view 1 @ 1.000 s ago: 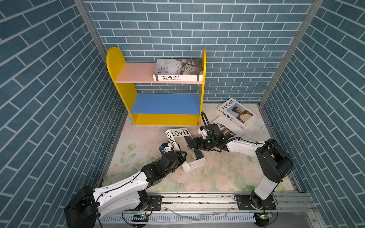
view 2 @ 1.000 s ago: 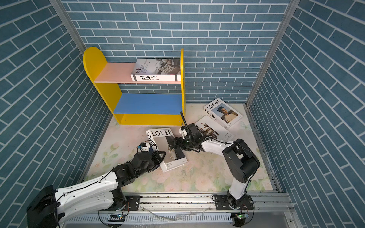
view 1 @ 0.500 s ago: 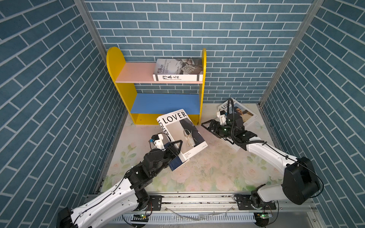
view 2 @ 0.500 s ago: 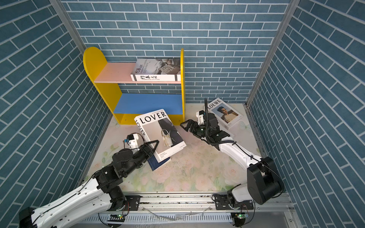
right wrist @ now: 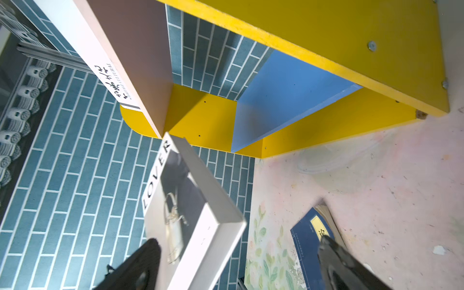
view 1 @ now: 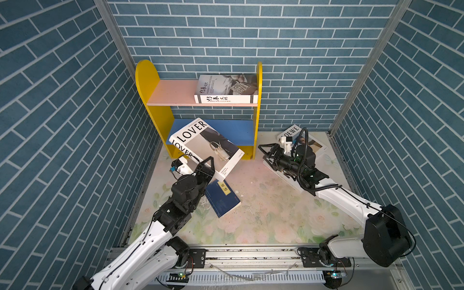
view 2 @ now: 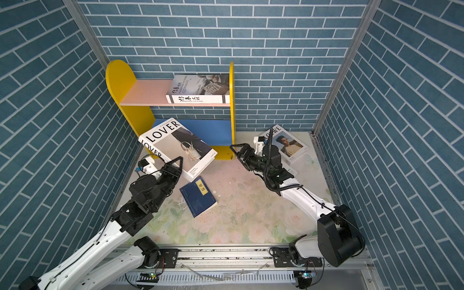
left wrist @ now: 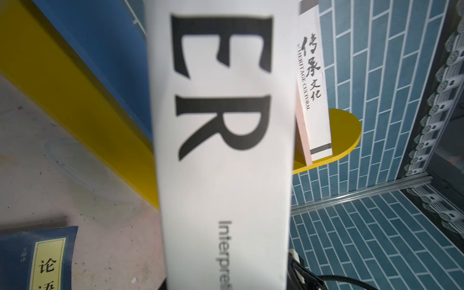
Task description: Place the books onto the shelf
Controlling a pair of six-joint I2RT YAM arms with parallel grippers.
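Note:
The LOVER book is at a slant across the shelf's opening. Next, my right gripper moves outward while my left gripper turns the book straight over the blue lower board.
My left gripper is shut on the near edge of the white LOVER book. The book hangs tilted in the air, its far end over the blue lower board of the shelf. In the left wrist view its spine hides the jaws. The Heritage Cultural book lies on the pink upper board. A thin navy book lies on the floor. My right gripper stands open and empty beside the shelf's right panel.
The LOEWE book lies at the back right, partly under my right arm, and another white book shows beneath that arm. Blue brick walls close in three sides. A metal rail runs along the front.
My left gripper has raised the LOVER book off the floor and carried it toward the shelf. The right gripper has opened, let go of it and drawn back to the right. The navy book now shows.

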